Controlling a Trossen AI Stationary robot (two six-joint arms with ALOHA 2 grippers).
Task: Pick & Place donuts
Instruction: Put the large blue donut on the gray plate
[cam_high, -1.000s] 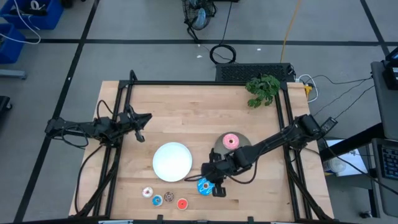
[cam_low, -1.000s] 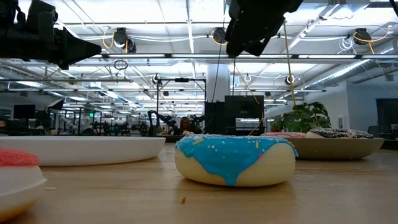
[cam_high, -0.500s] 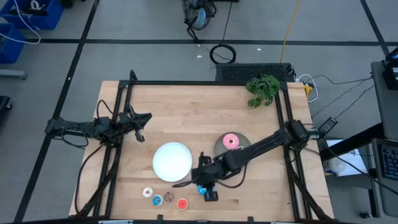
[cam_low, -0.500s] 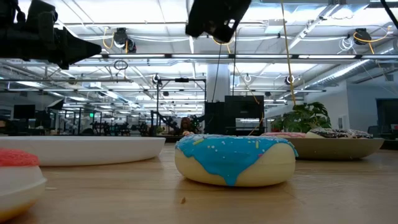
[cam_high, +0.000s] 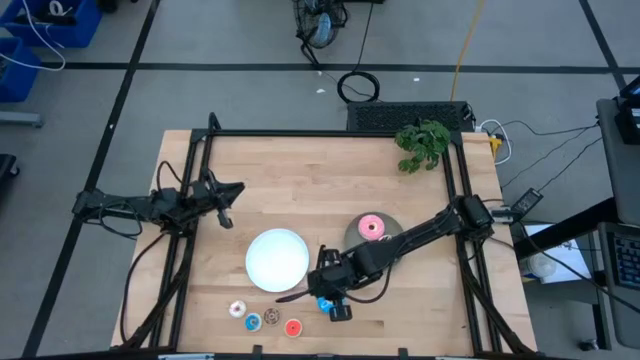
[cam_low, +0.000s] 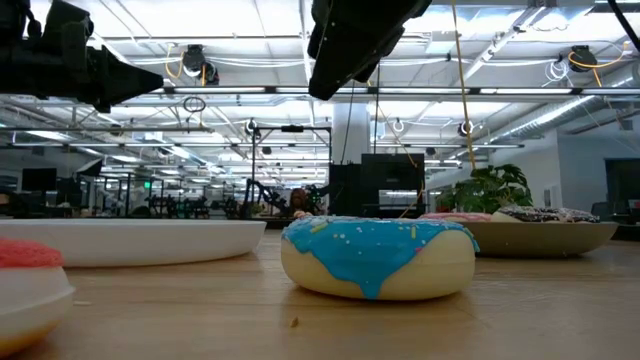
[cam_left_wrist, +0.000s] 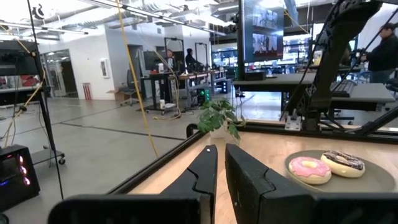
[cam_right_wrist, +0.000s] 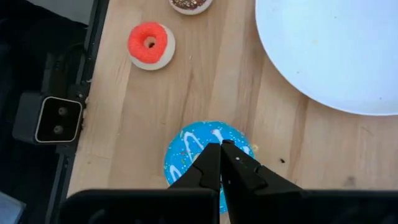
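Observation:
The blue donut is below my right gripper's closed fingers. Next, I open them and lower a finger into the blue donut's hole to grip the donut's side.
The large blue donut lies flat on the wood near the table's near edge, and fills the foreground of the low view. My right gripper is shut and hangs above it, clear of it. The red mini and a brown mini lie nearby. Several minis sit in a group. The pink donut and the chocolate donut rest on the grey plate. My left gripper waits slightly open at the table's left.
The white plate lies just to the left of the blue donut. The grey plate sits behind it, under my right arm. A small camera box stands at the near edge. A green plant occupies the far right corner.
My right gripper has moved toward the table's left, from the blue donut's right side to a spot over it, staying high above it. The donut has not moved.

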